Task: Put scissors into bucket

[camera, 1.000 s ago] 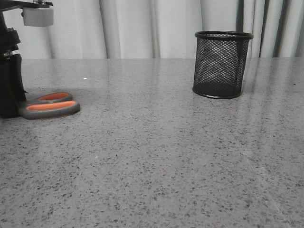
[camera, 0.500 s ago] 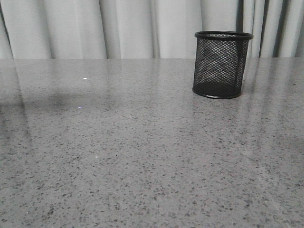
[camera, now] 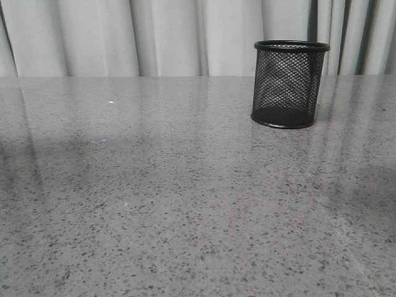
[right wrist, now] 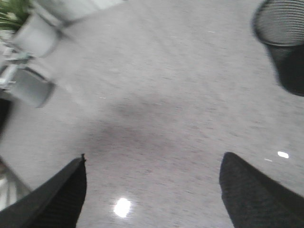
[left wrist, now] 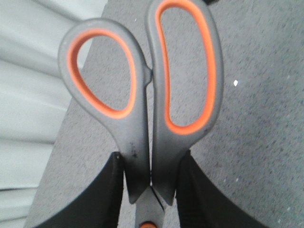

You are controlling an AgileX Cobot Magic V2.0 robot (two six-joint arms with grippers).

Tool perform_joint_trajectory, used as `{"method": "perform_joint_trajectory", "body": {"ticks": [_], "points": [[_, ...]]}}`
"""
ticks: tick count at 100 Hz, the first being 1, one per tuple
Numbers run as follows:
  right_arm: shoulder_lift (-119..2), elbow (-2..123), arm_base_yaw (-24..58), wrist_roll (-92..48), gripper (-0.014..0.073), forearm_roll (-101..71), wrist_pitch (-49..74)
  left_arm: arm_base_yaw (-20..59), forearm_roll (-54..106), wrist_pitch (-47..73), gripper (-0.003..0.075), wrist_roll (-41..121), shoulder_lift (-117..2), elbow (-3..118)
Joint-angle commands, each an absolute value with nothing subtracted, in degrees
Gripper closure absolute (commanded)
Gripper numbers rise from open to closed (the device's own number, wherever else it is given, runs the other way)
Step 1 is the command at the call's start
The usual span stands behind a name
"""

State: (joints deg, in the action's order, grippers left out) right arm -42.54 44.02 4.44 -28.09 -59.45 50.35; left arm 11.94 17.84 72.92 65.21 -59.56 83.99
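I should continue to move my open right gripper toward the scissors [left wrist: 152, 78] until it closes on the orange-lined loops [left wrist: 214, 71], because those loops stick out free past my left gripper's fingers.
The scissors [left wrist: 142, 95] show only in the left wrist view: dark grey handles, orange-lined loops pointing away from the wrist, above the grey table. My left gripper [left wrist: 151, 175] is shut on them just below the loops, one black finger on each side. The black wire-mesh bucket [camera: 289, 83] stands upright at the back right of the table in the front view, and its rim shows blurred in the right wrist view [right wrist: 282, 42]. My right gripper [right wrist: 154, 185] is open and empty above bare table. Neither arm shows in the front view.
Grey speckled table [camera: 185, 204] with pale curtains [camera: 173, 37] behind its far edge. The right wrist view shows blurred grey equipment [right wrist: 33, 71] and a bit of green plant [right wrist: 12, 14] beyond the table.
One second ago the left arm and the scissors were at the front view's left edge on the table; since then both have gone out of that view. The bucket has not moved.
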Motion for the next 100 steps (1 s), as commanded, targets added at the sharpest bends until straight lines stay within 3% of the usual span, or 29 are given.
{"method": "perform_joint_trajectory", "body": {"ticks": [1, 25, 42, 63, 100], "points": [[-42.8, 46.0, 4.2, -33.3, 0.0072, -70.1, 50.3, 12.3, 23.5, 71.9, 0.0741, 64.6, -59.0, 85.7], [-42.8, 46.9, 4.2, -38.6, 0.0072, -81.2, 52.9, 12.4, 27.3, 70.5, 0.0741, 64.6, -59.1, 85.7], [-42.8, 50.2, 4.2, -38.6, 0.0072, -81.2, 53.3, 17.0, 27.4, 68.3, 0.0741, 64.6, -59.5, 85.7], [-45.6, 54.4, 4.2, -38.6, 0.0072, -81.2, 56.7, 27.2, 24.2, 65.3, 0.0741, 60.1, -62.2, 88.3], [-47.3, 56.4, 4.2, -38.6, 0.0072, -81.4, 57.8, 51.2, 1.0, 64.2, 0.0741, 48.1, -72.3, 96.3]]}}
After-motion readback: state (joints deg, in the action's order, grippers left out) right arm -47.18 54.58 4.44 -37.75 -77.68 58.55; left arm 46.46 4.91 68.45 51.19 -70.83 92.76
